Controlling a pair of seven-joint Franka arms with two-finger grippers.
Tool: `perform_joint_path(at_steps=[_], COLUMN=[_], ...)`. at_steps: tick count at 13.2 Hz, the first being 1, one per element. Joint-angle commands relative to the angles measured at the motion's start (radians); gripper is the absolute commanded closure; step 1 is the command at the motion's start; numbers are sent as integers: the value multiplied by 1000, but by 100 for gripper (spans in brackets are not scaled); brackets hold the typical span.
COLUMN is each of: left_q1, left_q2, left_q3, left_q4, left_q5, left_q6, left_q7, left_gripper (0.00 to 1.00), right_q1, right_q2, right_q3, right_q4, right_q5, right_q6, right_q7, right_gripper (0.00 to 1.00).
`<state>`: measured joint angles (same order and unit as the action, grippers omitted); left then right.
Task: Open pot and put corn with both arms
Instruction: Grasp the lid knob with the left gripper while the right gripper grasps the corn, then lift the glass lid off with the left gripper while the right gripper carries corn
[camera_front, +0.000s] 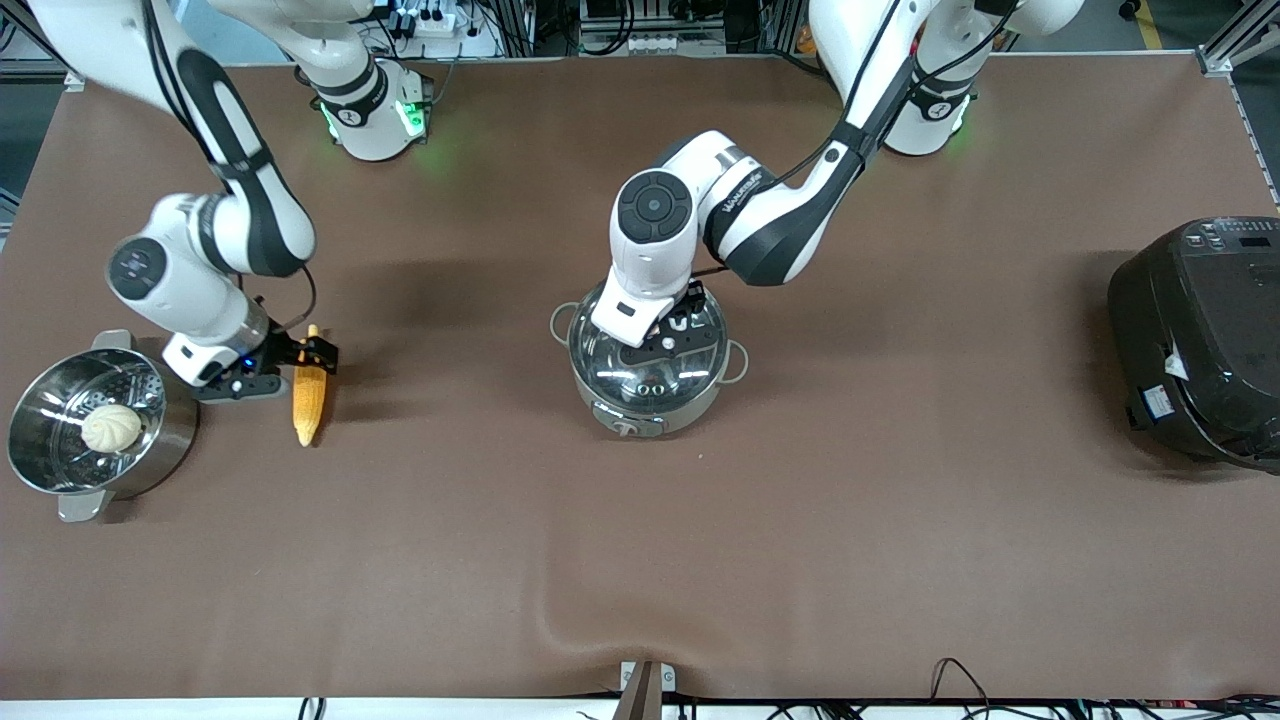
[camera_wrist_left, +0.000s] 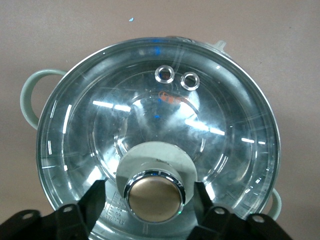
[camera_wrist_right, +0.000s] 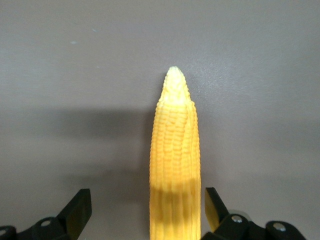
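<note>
The steel pot (camera_front: 630, 384) looks wider than the corn (camera_front: 308, 402) is long, so the corn should fit inside whole when the robot lowers it in.
The steel pot (camera_front: 640, 415) stands mid-table with its glass lid (camera_wrist_left: 100, 125) on. My left gripper (camera_front: 668, 335) is down over the lid. Its black fingers (camera_wrist_left: 95, 197) straddle the copper knob (camera_wrist_left: 154, 200) with small gaps on both sides, so the gripper (camera_wrist_left: 150, 190) is open. The yellow corn (camera_front: 307, 402) lies on the table toward the right arm's end, its pointed tip toward the front camera. My right gripper (camera_front: 305, 352) is low over the cob's thick end, open. The corn (camera_wrist_right: 175, 160) sits between the fingers, close to one finger (camera_wrist_right: 212, 200) and well apart from the other.
A steel steamer pot (camera_front: 60, 480) holding a white bun (camera_front: 111, 427) stands beside the corn, at the right arm's end of the table. A big black rice cooker (camera_front: 1200, 340) sits at the left arm's end. Brown mat (camera_front: 640, 560) covers the table.
</note>
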<state>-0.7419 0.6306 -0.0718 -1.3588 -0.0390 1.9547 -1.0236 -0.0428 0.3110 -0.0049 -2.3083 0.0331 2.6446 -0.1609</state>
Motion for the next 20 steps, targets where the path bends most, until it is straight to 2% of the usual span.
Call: perform_joint_path(at_steps=[1,3,4,5,6,7,8,10,11,13,14,15,17,18,20], left_q1=[-19,-19,-19,-17,-13,-7,-1,13,35,62,96,142,247,318,441], left_q2=[15,15,15,9,0,-18,-40,-89,-121,-202,-248,-297,-347,-370,-379], left_q3=[13,13,13,13,12,9,9,6,4,9,10,7,9,6,6], left_q4=[29,27,29,29,30,30,30,30,30,29,27,23,21,12,-6], left_q5=[25,25,24,24,21,13,10,8,7,10,8,7,-18,-33,-44], left_q6=[0,-2,-2,-3,-14,-26,-49,-114,-150,-230,-255,-272,-330,-358,-414], left_q7=[-26,-26,-26,-24,-23,-23,-21,-16,-15,-13,6,46,210,318,495], left_gripper=[59,97,100,100,100,100,100,100,100,100,100,100,100,100,100], right_q1=[-20,-22,-26,-28,-31,-35,-38,-38,-38,0,35,59,134,197,331], right_q2=[30,42,45,40,34,37,45,46,52,16,-25,-58,-76,-70,-53], right_q3=[-1,-1,-1,-1,-1,0,0,0,0,5,3,3,6,6,6], right_q4=[10,10,9,9,9,10,10,10,10,18,35,84,263,352,491], right_q5=[-10,-12,-12,-10,-10,-9,-7,-7,-2,2,2,2,4,2,7], right_q6=[18,26,28,22,14,12,18,18,20,-9,-53,-154,-459,-559,-639], right_q7=[17,14,17,20,20,24,41,58,64,153,191,214,343,457,649], right_gripper=[0,0,6,19,42,53,60,63,71,95,100,100,97,98,98])
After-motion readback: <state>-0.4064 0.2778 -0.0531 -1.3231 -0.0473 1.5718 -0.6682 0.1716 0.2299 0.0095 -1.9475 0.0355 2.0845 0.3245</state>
